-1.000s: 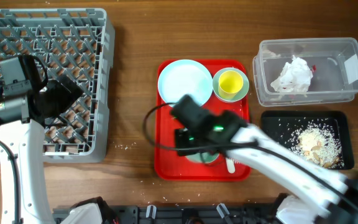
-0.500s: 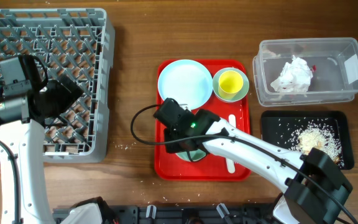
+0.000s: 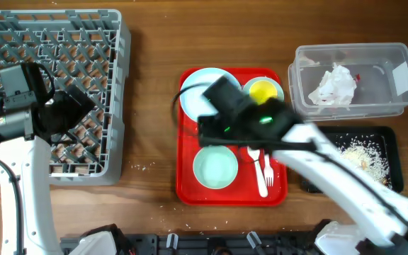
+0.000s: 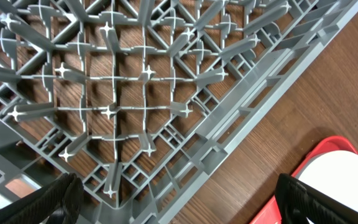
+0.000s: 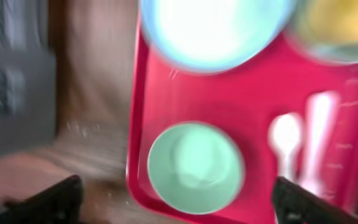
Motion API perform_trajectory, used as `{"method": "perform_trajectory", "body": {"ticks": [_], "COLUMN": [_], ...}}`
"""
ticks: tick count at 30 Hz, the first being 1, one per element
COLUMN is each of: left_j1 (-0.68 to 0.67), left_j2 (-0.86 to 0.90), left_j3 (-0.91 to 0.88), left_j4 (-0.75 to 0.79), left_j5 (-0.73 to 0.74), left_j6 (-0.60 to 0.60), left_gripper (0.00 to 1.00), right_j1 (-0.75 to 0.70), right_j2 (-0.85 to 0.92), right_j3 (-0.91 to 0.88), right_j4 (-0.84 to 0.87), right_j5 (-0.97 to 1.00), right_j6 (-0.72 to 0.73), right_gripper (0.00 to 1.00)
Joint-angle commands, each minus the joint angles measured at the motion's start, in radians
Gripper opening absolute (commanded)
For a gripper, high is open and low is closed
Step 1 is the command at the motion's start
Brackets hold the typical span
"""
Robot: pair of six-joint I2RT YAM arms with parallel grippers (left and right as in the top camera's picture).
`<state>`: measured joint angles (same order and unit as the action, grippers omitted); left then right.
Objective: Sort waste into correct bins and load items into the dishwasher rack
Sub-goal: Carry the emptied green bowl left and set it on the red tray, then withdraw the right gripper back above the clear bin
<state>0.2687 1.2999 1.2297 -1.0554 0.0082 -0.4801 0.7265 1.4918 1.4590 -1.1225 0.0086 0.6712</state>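
Next, I move my right gripper back before my left gripper takes the pale green bowl (image 3: 215,168), because my right gripper is blocking the way over the red tray (image 3: 188,144).
The grey dishwasher rack (image 3: 48,42) fills the far left; my left gripper (image 3: 76,106) hovers open over its near right corner (image 4: 185,155), nothing between the fingers (image 4: 55,199). On the red tray (image 3: 186,184) lie a pale green bowl (image 3: 216,168), a plate (image 3: 200,88), a yellow cup (image 3: 263,91) in a green bowl, and a white spoon and fork (image 3: 262,170). My right gripper (image 3: 217,133) hangs open and empty above the bowl (image 5: 194,168), the view blurred. Crumpled tissue (image 3: 336,85) sits in the clear tub (image 3: 395,99); rice (image 3: 363,156) lies on the black tray (image 3: 317,138).
A few rice crumbs (image 3: 144,166) are scattered on the wooden table between the rack and the red tray. The left wrist view catches the red tray's corner (image 4: 291,193) and the plate (image 4: 340,180) at the lower right.
My right gripper has opened and let go of the green bowl, which now rests on the tray's near left. The right arm has lifted and swung toward the plate. The left arm stayed still.
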Motion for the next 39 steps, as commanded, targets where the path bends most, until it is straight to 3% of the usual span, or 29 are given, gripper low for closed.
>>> {"method": "perform_trajectory", "body": {"ticks": [1, 4, 9, 13, 18, 23, 28, 34, 36, 39], "left_j1": [0.005, 0.005, 0.005, 0.005, 0.005, 0.005, 0.005, 0.005, 0.005, 0.005], "left_j2": [0.006, 0.006, 0.006, 0.006, 0.006, 0.006, 0.006, 0.006, 0.006, 0.006], "left_j3": [0.011, 0.011, 0.011, 0.011, 0.011, 0.011, 0.011, 0.011, 0.011, 0.011], "left_j4": [0.000, 0.000, 0.000, 0.000, 0.000, 0.000, 0.000, 0.000, 0.008, -0.014], "left_j5": [-0.002, -0.002, -0.002, -0.002, -0.002, -0.002, -0.002, -0.002, 0.061, 0.299], "left_j6": [0.001, 0.001, 0.001, 0.001, 0.001, 0.001, 0.001, 0.001, -0.007, -0.006], "left_gripper": [1.00, 1.00, 1.00, 1.00, 1.00, 1.00, 1.00, 1.00, 1.00, 1.00], "right_j1": [-0.145, -0.329, -0.532, -0.544, -0.543, -0.543, -0.595, -0.816, -0.914, -0.942], "right_j2": [-0.108, -0.219, -0.312, -0.305, -0.209, -0.140, -0.171, -0.185, -0.185, -0.185], "right_j3": [0.076, 0.076, 0.076, 0.051, 0.012, 0.012, 0.029, 0.029, 0.028, 0.027], "right_j4": [-0.053, -0.053, -0.073, -0.074, -0.028, -0.028, -0.018, -0.056, -0.084, -0.099], "right_j5": [0.135, 0.168, 0.154, -0.003, -0.179, -0.151, 0.047, 0.111, 0.067, 0.065], "right_j6": [-0.040, -0.124, -0.107, -0.101, -0.304, -0.269, -0.219, -0.223, -0.223, -0.223], "right_gripper": [1.00, 1.00, 1.00, 1.00, 0.98, 1.00, 1.00, 1.00, 1.00, 1.00]}}
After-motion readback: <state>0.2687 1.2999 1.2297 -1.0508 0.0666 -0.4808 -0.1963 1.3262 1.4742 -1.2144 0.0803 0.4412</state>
